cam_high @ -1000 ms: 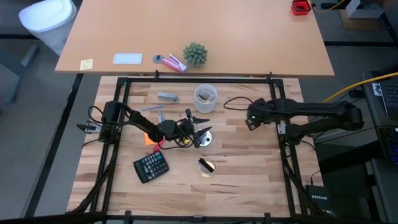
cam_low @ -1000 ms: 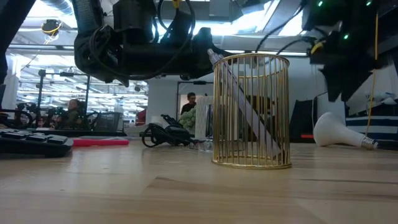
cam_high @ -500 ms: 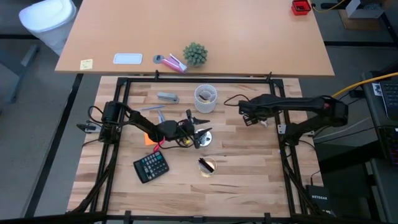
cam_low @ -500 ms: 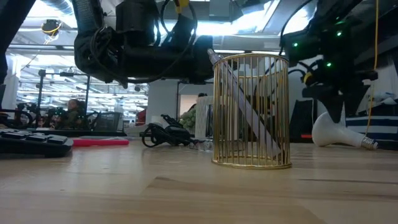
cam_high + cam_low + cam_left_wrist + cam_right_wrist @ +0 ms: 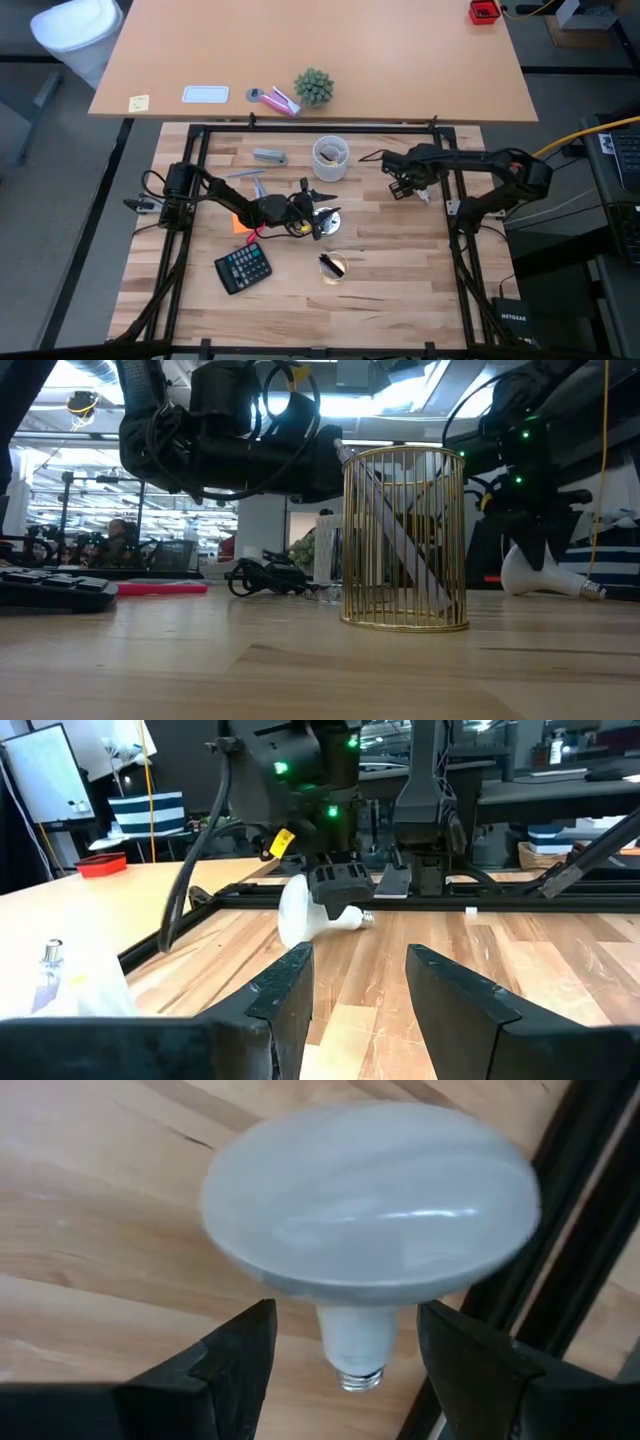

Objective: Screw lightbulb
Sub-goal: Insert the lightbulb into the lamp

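The lightbulb will swing upright with its base down when I lift it and level the gripper, because the screw base lies toward my right gripper's bottom side.
The white lightbulb lies on its side on the wood near the table's right rail, also seen in the high view and the low view. My right gripper points steeply down over it, open. Its fingers stand on either side of the bulb's narrow neck without touching it; the grey screw base shows below. My left gripper is held level near the table's middle, open, with nothing between its fingers, next to the round silver socket.
A gold wire cup stands near the front middle of the table. The calculator lies at the front left and a pale cup at the far middle. The black frame rail runs close beside the bulb.
My right gripper has come down over the lightbulb and has tipped to point more steeply down, with its fingers still open. The bulb has not moved.
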